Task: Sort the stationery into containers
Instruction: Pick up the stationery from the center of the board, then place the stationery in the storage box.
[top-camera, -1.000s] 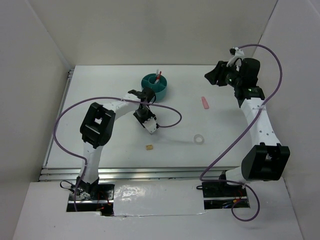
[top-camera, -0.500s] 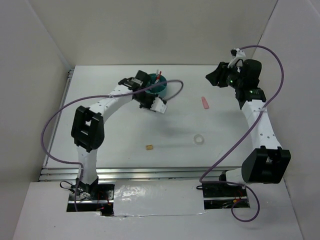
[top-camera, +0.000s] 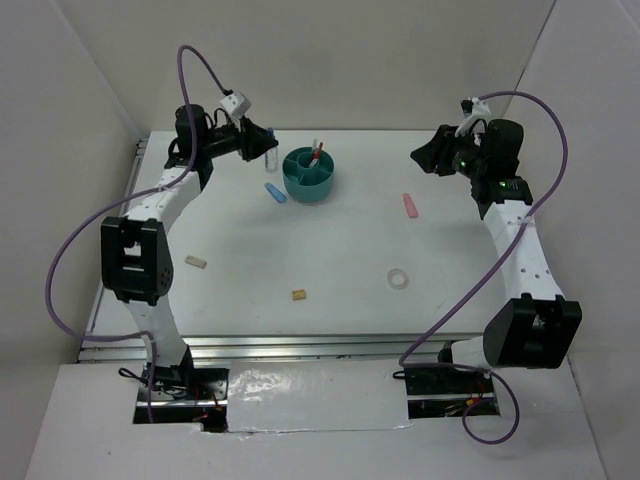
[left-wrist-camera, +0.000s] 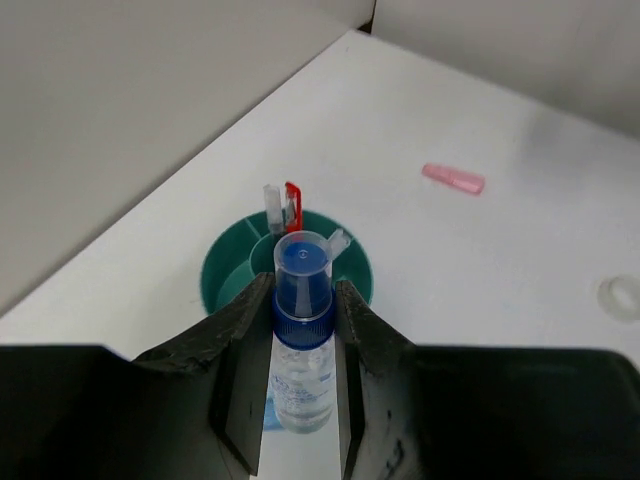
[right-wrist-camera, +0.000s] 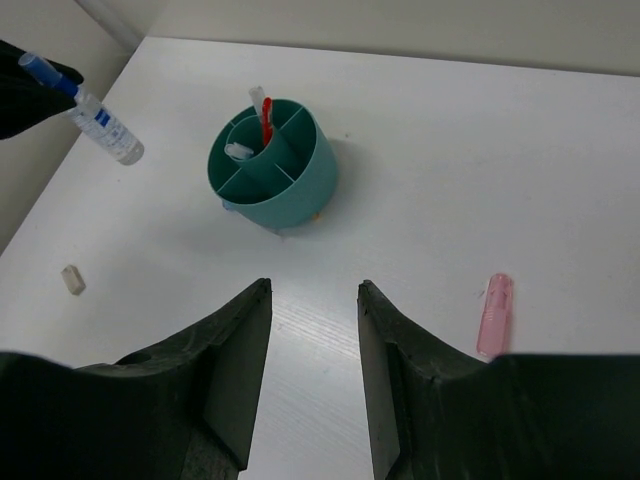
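The robot's left gripper should keep going with the bottle hanging base down (top-camera: 271, 161) beside the organiser's empty outer section (top-camera: 291, 163) until it is over that section, then lower the bottle's base inside and let go.
The round teal organiser (top-camera: 310, 176) stands at the back middle with a red and white pen in its central cup. My left gripper (top-camera: 258, 142) is raised just left of it, shut on a small clear bottle with a blue cap (left-wrist-camera: 302, 340), seen also in the top view (top-camera: 270, 158) and the right wrist view (right-wrist-camera: 102, 126). A light blue eraser (top-camera: 275, 192) lies beside the organiser (left-wrist-camera: 228, 272). A pink eraser (top-camera: 409, 205) lies right of centre. My right gripper (top-camera: 424, 155) is open and empty, high above the table, the pink eraser (right-wrist-camera: 495, 313) below to its right.
A clear tape ring (top-camera: 398, 278) lies at the front right. One tan block (top-camera: 196, 262) lies at the left and another (top-camera: 298, 295) near the front middle. White walls close in the table on three sides.
My left arm has swung from the table's middle, past the organiser, to the back left. The light blue eraser and the left tan block now show. The right arm has not moved.
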